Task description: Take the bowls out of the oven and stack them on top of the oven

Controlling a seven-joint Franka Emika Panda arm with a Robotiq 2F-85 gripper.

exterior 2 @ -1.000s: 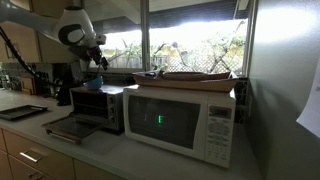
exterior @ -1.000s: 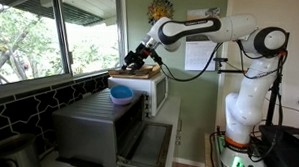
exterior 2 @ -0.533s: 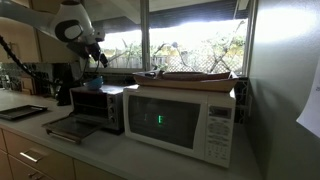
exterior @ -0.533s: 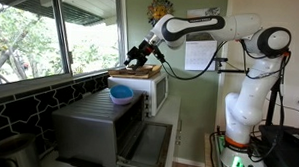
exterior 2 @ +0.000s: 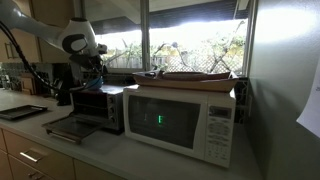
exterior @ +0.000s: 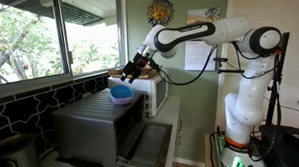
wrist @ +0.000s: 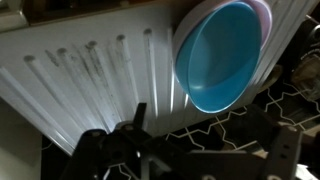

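The robot's gripper should close on the blue bowl's near rim and settle the bowl before it backs away, because the light blue bowl is sitting crooked in the lilac-purple bowl.
The light blue bowl sits nested in the lilac-purple bowl, of which only the rim shows. The stack rests on the ribbed top of the grey oven. In an exterior view the blue bowl stands on the oven's top near its front edge, and the oven door hangs open. My gripper hovers just above and behind the bowls. In the wrist view its dark fingers are spread apart and hold nothing. The gripper also shows above the oven in an exterior view.
A white microwave stands beside the oven, with a flat tray on top; it also shows in an exterior view. Windows run along the wall behind. The open oven door juts out over the counter. A dark tray lies on the counter.
My gripper has moved down to just above the bowls on the oven. The bowls have not moved.
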